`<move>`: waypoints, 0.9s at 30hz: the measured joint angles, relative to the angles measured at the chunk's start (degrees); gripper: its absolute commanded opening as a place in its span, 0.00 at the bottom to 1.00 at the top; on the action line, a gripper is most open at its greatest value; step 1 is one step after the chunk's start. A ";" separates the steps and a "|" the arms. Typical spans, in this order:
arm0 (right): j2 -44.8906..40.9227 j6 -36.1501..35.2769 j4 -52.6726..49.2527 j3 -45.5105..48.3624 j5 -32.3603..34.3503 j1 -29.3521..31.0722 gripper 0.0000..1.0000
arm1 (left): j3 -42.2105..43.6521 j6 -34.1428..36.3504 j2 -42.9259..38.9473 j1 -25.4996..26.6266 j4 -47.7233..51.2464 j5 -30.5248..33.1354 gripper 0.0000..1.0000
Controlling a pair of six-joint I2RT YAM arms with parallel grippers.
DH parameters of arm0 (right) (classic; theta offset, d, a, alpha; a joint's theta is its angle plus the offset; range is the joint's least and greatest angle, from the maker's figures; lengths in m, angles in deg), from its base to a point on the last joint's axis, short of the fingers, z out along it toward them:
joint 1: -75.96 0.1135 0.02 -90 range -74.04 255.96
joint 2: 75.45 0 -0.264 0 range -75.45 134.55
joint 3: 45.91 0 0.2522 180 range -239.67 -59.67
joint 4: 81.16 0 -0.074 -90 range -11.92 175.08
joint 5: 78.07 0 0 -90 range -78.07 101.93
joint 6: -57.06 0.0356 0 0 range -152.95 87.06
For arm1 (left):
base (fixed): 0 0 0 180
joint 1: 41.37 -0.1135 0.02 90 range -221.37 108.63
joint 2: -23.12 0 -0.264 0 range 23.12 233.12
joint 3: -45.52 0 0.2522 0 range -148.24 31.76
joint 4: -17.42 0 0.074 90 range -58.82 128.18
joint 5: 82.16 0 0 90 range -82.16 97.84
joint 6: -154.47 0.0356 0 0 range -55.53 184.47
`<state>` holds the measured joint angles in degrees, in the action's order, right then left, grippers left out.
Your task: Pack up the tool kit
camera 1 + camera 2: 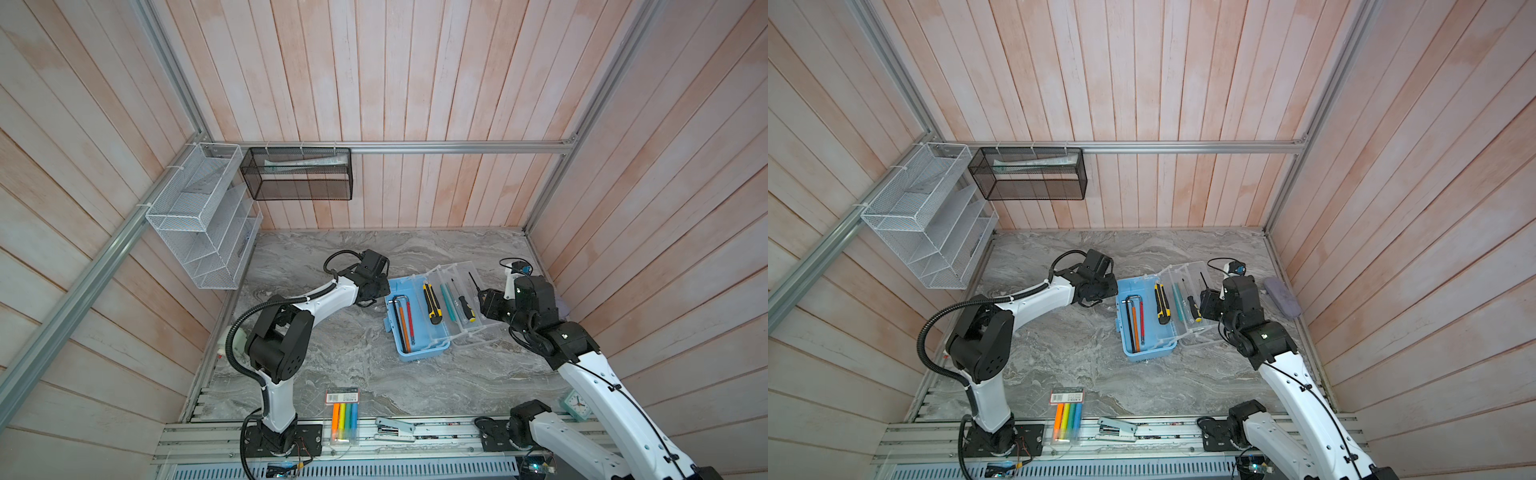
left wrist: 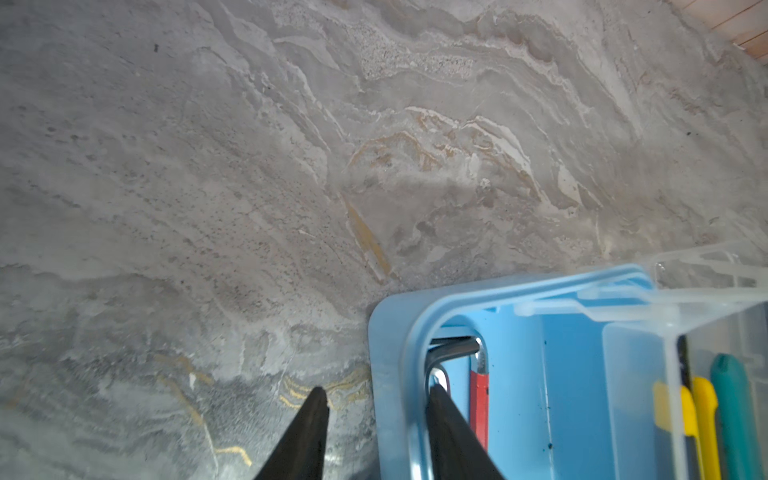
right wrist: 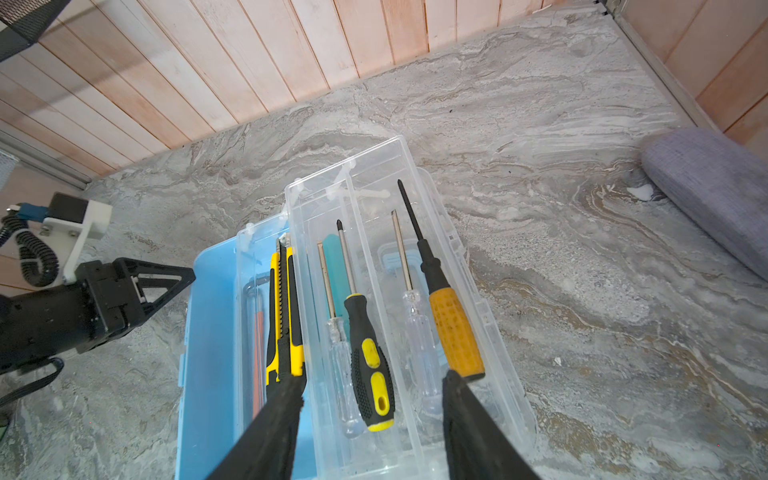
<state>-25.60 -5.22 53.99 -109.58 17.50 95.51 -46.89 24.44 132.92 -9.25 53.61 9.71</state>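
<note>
Next, I take the lid's outer edge with my right gripper and fold it over, because my left gripper is at the blue box's side, across from the open clear lid.
The tool kit, a light blue box, lies open mid-table with a clear tray across it. Hex keys lie in the blue bottom. A yellow utility knife, a black-yellow screwdriver and an orange-handled screwdriver lie in the clear compartments. My left gripper is open astride the box's far left wall, one finger inside and one outside. My right gripper hangs open over the tray's right side. The orange handle's end lies well below its fingers.
A marker pack and a stapler lie at the front edge, a small clock at the front right. A grey-lilac case rests by the right wall. Wire baskets hang on the walls.
</note>
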 measured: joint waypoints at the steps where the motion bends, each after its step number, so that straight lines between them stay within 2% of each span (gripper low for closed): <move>1: -0.37 0.24 0.13 0.39 0.00 0.00 0.53 | -0.83 0.02 0.79 -0.13 -0.26 -0.28 0.41; 3: -1.14 0.70 0.07 1.11 0.02 0.00 0.53 | -2.43 0.15 2.45 -0.26 -0.87 -1.03 0.34; 6: -2.12 1.05 -0.17 1.53 0.11 0.00 0.52 | -3.82 0.48 4.33 -0.35 -1.29 -2.21 0.14; 9: -3.28 1.29 -0.20 2.12 0.31 0.00 0.52 | -4.37 0.57 5.05 -0.24 -1.22 -2.62 0.00; 16: -5.07 3.21 -0.15 7.56 -0.17 -2.16 0.52 | -3.69 0.44 4.79 -1.99 -1.79 -3.93 0.00; 22: -8.17 5.84 -0.02 13.64 -3.76 -6.71 0.49 | 1.31 0.87 1.05 -8.17 -2.69 -4.20 0.00; 27: -8.07 8.02 2.64 17.03 -6.67 -6.99 0.47 | 1.60 2.86 0.55 -11.67 -2.05 -2.84 0.00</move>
<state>-33.67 2.80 56.64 -92.55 10.83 88.52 -45.29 27.30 133.46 -20.92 51.56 6.87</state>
